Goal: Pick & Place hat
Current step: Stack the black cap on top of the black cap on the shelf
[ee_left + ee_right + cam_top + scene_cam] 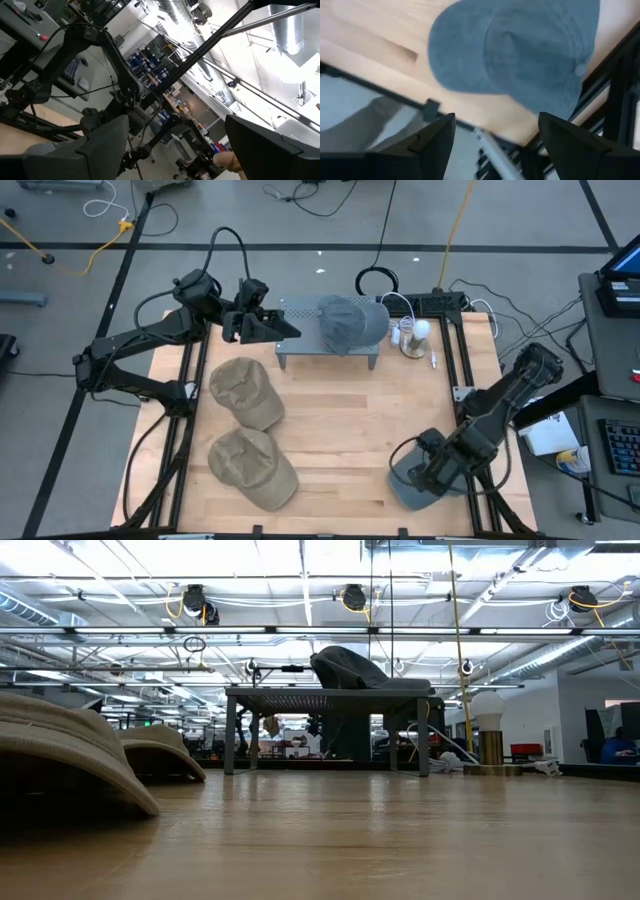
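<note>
The blue-grey cap's edge [504, 92] where brim meets top lines up with my right gripper's open fingers, so I should keep going down until they straddle that edge.
A blue-grey cap [405, 483] [520, 50] lies crown up at the table's near right corner. My right gripper [437, 467] [495, 145] hovers over it, open, fingers apart above the cap. A dark grey cap [350, 321] [350, 668] sits on a low grey rack [300, 348] [300, 695] at the far edge. Two tan caps [245, 392] [250, 468] rest on their brims on the left half of the table. My left gripper [268, 326] [175, 150] is open, raised beside the rack's left end, tilted up toward the room.
Small white and tan items [412, 335] stand at the rack's right end, with cables behind them. Black frame rails [185, 420] [470, 370] run along both table sides. Bare wood [350, 430] lies in the middle, between the tan caps and the blue-grey cap.
</note>
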